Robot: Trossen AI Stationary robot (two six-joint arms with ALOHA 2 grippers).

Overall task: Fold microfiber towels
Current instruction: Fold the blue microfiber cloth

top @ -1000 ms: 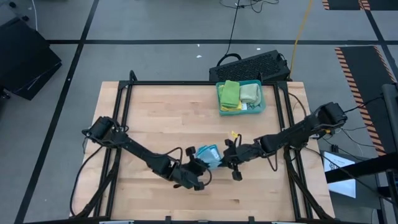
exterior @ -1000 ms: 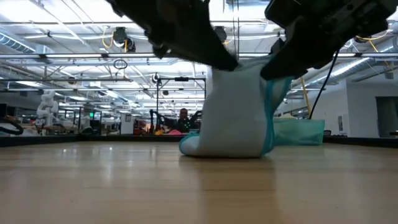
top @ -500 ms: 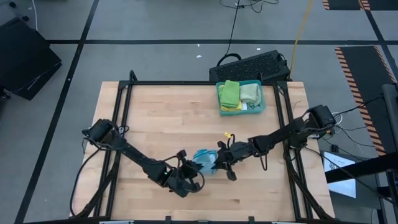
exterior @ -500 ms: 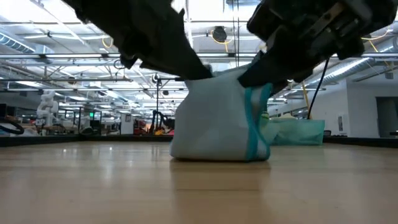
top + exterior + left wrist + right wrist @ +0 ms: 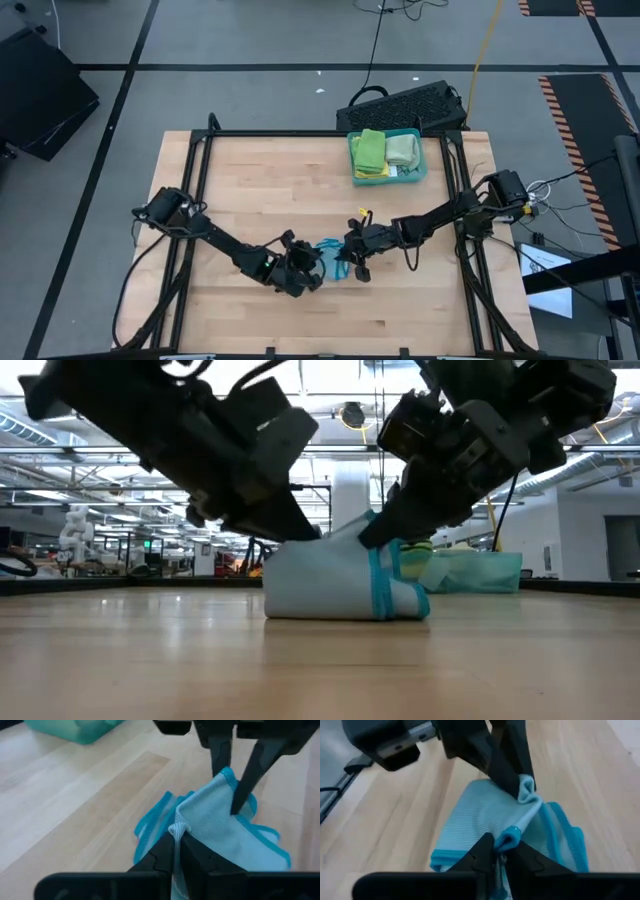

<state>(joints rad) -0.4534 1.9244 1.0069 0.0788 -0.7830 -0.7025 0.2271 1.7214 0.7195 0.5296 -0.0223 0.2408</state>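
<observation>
The towel puckers (image 5: 179, 828) at the fingers of the robot's left gripper, and stacked hem layers (image 5: 398, 598) are outside the right gripper's pinch, so the robot should let go with both grippers and pinch the layers together.
A light blue microfiber towel (image 5: 329, 256) with a teal hem lies bunched on the wooden table (image 5: 250, 180) near its middle front; its lower part (image 5: 330, 605) rests on the wood. My left gripper (image 5: 316, 267) is shut on its left side, my right gripper (image 5: 347, 257) is shut on its right side. Both grippers stand low over the table, facing each other. Several folded green and yellow towels (image 5: 385, 152) lie in a teal tray (image 5: 420, 170) at the far right. My left gripper pinches a puckered bit of the towel's edge (image 5: 176, 829) between its two fingers, slanting down from the table's left. The towel's lower part rests on the table. My right gripper pinches the towel's teal-hemmed edge (image 5: 509, 836) between its two fingers, slanting down from the table's right. The cloth between the two holds is slack and bunched.
A black, boxy thing with a handle (image 5: 405, 105) lies beyond the table's far edge behind the tray. A small yellow thing (image 5: 362, 214) is on the right gripper. The table's left half and near strip are bare wood.
Both grippers have gone down and a little toward the table's left with the towel. The towel, which stood tall and drawn up between them, has sunk into a lower, wider heap on the wood. Both stay shut on it.
</observation>
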